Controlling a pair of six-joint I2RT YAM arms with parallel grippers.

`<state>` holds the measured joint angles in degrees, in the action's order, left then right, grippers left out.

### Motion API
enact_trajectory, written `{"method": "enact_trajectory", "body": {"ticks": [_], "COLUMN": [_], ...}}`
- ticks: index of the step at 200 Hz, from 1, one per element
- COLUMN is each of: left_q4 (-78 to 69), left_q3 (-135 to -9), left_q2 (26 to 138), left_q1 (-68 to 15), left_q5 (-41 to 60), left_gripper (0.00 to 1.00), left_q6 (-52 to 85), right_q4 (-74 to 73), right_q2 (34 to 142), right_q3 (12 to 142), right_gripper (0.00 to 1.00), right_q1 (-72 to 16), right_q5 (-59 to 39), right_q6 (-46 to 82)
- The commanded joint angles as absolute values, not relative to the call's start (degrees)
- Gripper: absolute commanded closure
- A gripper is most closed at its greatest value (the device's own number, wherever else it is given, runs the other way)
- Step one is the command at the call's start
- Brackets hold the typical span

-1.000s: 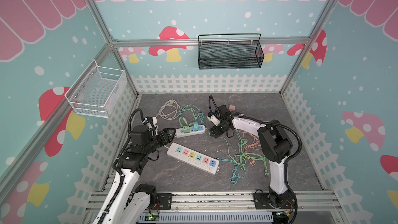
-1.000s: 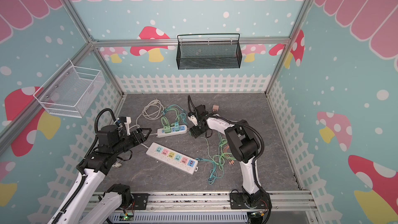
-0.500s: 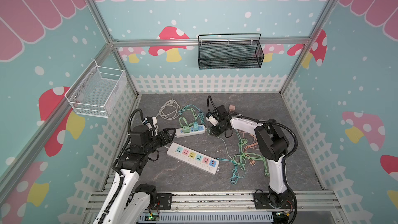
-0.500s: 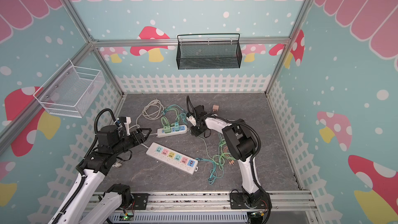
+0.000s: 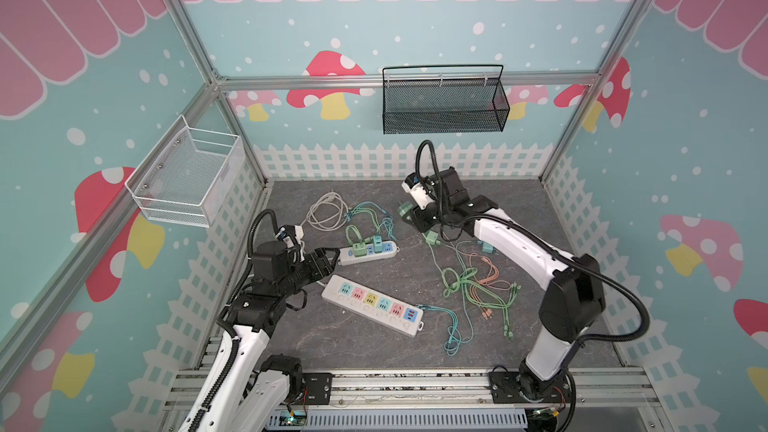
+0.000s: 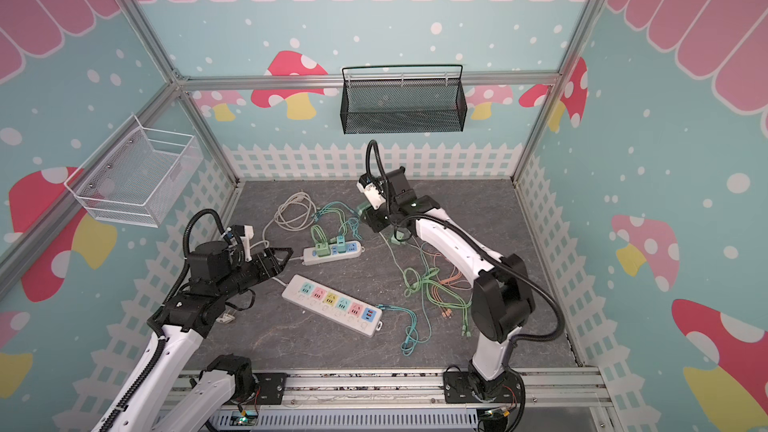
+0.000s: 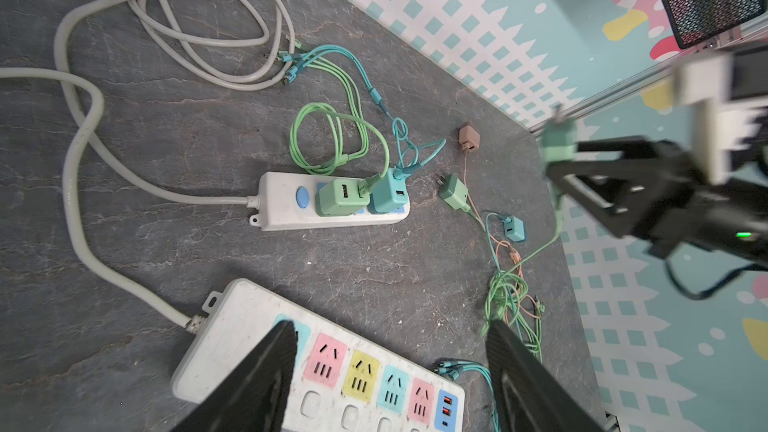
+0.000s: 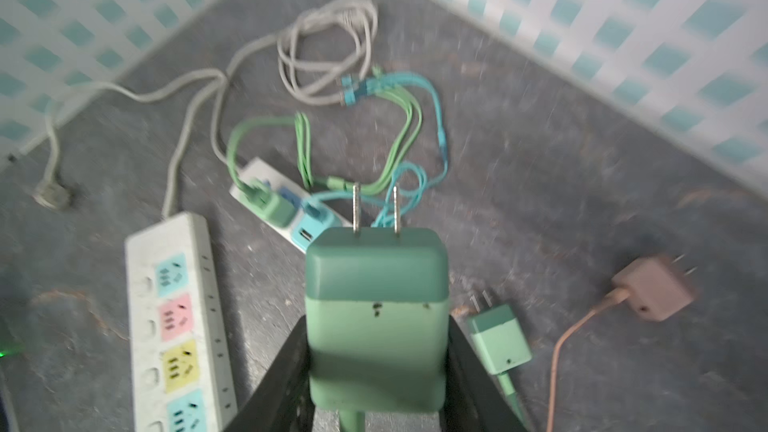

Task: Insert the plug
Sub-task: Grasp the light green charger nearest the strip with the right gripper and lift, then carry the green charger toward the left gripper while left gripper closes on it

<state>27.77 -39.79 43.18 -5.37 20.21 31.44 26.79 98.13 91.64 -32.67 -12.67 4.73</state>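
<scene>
With the green plug's pins (image 8: pixel 376 209) pointing straight ahead from my right gripper while the sockets face up, my left gripper should take the plug's pin end (image 8: pixel 377 265) before insertion.
My right gripper (image 8: pixel 376 328) is shut on a green plug (image 8: pixel 376 305), whose two metal prongs point away from the wrist. In both top views this plug (image 5: pixel 404 210) hangs above the floor at the back middle, its green cable trailing down. A small white power strip (image 5: pixel 368 252) lies to its left with a green and a teal plug in it. Nearer the front lies a long white power strip (image 5: pixel 374 309) with coloured sockets. My left gripper (image 7: pixel 390 330) is open and holds nothing, hovering over the long strip's cable end (image 7: pixel 232 326).
A loose green plug (image 5: pixel 431 238), a teal plug (image 5: pixel 486 248) and a brown plug (image 8: pixel 652 292) lie on the grey floor among tangled green, teal and orange cables (image 5: pixel 478 288). A coiled white cord (image 5: pixel 326 211) lies at the back left. White fence walls ring the floor.
My right gripper has shut on the green plug and lifted it off the floor, moving up and back. The left arm has not moved.
</scene>
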Motion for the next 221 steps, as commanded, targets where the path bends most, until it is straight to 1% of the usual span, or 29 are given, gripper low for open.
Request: {"method": "enact_trajectory", "body": {"ticks": [1,28,83,119,144,175,221], "left_q4": [27.7,27.5,26.9,26.4,26.0,24.9,23.9], "left_q3": [-39.1,-38.9,-38.5,-38.2,-38.1,-38.9,-41.5], "left_q2": [42.9,42.9,43.1,43.2,43.2,43.5,44.1], "left_q1": [-5.3,-5.3,-5.3,-5.3,-5.3,-5.3,-5.4], "left_q5": [20.5,20.7,21.6,22.1,22.6,25.5,32.8], "left_gripper": [0.28,0.28,0.28,0.28,0.28,0.28,0.27], "left_q6": [31.1,31.1,31.3,31.9,32.1,32.5,32.9], "right_q4": [27.2,27.2,26.5,24.2,23.8,23.9,23.8], "right_q2": [93.6,89.5,84.4,82.0,81.3,81.1,81.4], "right_q3": [95.2,98.7,106.7,109.1,109.7,105.3,93.0], "right_gripper": [0.73,0.73,0.73,0.74,0.74,0.74,0.76], "right_q1": [-32.4,-32.0,-31.6,-31.5,-31.5,-31.5,-31.5], "right_q5": [-14.4,-14.1,-9.7,-6.9,-7.0,-8.0,-11.5], "right_q6": [4.6,4.8,4.8,4.8,4.1,2.1,1.2]}}
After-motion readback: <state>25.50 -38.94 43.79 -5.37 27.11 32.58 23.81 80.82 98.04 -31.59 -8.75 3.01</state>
